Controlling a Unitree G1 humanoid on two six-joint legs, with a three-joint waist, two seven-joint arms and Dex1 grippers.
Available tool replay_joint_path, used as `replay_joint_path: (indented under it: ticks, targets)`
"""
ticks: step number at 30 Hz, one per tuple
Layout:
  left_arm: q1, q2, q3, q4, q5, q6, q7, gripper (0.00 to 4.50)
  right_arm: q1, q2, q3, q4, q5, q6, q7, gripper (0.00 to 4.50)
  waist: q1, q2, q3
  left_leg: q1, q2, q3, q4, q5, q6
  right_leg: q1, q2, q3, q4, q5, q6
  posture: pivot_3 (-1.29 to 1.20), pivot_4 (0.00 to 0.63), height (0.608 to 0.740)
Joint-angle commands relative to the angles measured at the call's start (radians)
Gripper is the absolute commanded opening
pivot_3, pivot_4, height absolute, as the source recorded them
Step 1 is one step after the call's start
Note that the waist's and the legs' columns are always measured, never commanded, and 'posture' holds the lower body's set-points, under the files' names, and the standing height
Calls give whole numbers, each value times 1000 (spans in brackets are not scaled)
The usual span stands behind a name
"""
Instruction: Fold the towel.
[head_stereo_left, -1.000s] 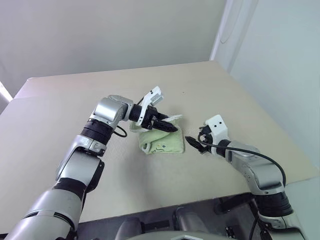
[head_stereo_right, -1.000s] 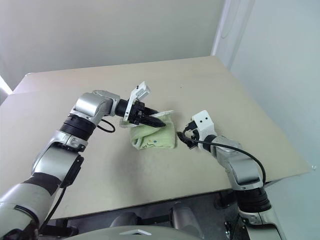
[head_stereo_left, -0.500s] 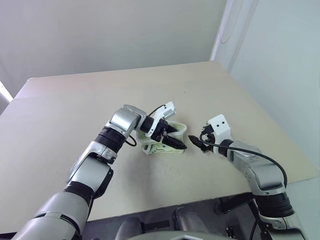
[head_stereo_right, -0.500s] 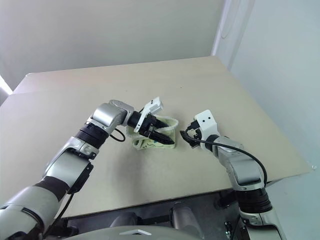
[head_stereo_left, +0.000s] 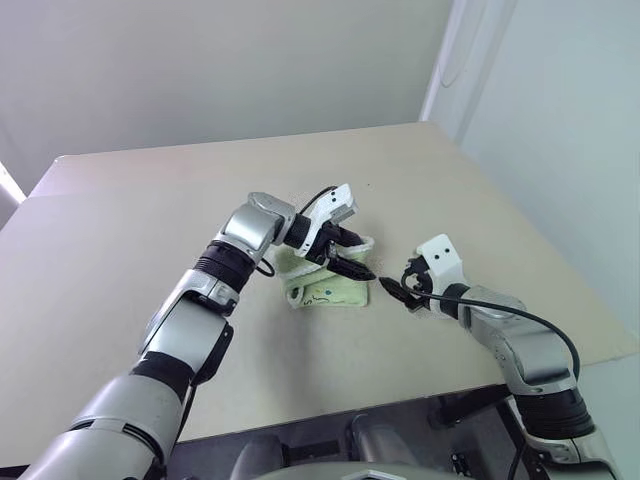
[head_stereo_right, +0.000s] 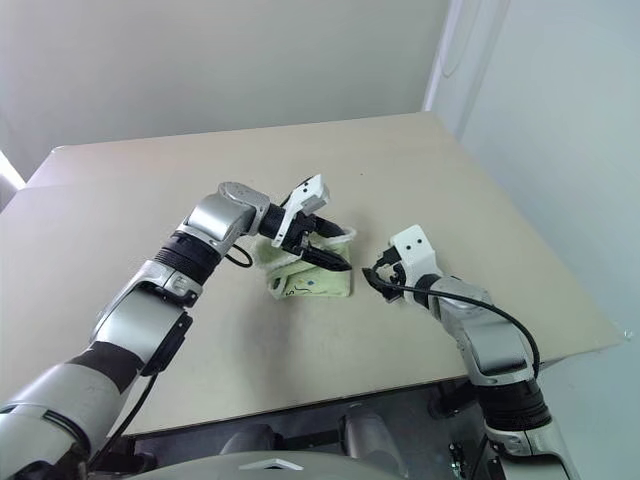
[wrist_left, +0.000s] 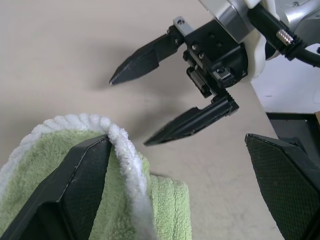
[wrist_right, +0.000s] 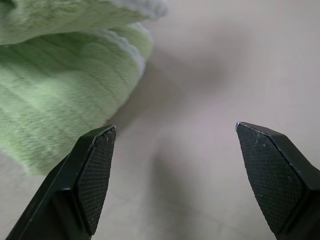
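Next, I move my left gripper back before my right gripper reaches the upper layer (head_stereo_left: 290, 264), because my left gripper is in my right gripper's way over the towel's end (head_stereo_left: 357, 290).
The towel (head_stereo_left: 330, 290) is a light green cloth with white edging, lying bunched and partly folded near the middle of the table (head_stereo_left: 130, 230). A small dark mark shows on its front face. My left gripper (head_stereo_left: 358, 258) hovers open over the towel's right end. In the left wrist view the white edging (wrist_left: 127, 155) rests against the inner side of one finger (wrist_left: 75, 195), and nothing is clamped. My right gripper (head_stereo_left: 396, 290) stands open just to the right of the towel, low over the table and pointing at it. The two grippers' tips are close together.
The beige table's front edge (head_stereo_left: 380, 400) runs near me and its right edge (head_stereo_left: 560, 270) slants away at the right. A pale wall (head_stereo_left: 560, 120) stands beyond that right edge. Bare tabletop stretches left of and behind the towel.
My left gripper has opened and let go of the towel's edge, after swinging right toward the right gripper. The towel's upper layer now lies further to the right. The right gripper has stayed put.
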Motion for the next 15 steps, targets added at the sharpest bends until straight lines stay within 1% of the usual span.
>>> replay_joint_path:
  ticks: [1,6,11,15]
  targets:
    - [-48,12,30,16,11,-35,-16,4496,-7,-24,11,-59,-2,-23,29,4044,0,0,0,0,0,0,0,0,0,0,0,0,0,0,0,0,0,740]
    - [-39,17,6,13,28,-35,-50,4496,-1,-39,30,-64,-7,-27,52,4044,0,0,0,0,0,0,0,0,0,0,0,0,0,0,0,0,0,740]
    - [-10,14,6,-25,7,3,-111,4496,-12,-29,34,-50,-19,-29,40,4044,0,0,0,0,0,0,0,0,0,0,0,0,0,0,0,0,0,740]
    - [33,27,-50,-79,50,7,-128,4496,-14,-21,41,-45,-30,-26,35,4044,0,0,0,0,0,0,0,0,0,0,0,0,1,0,0,0,0,740]
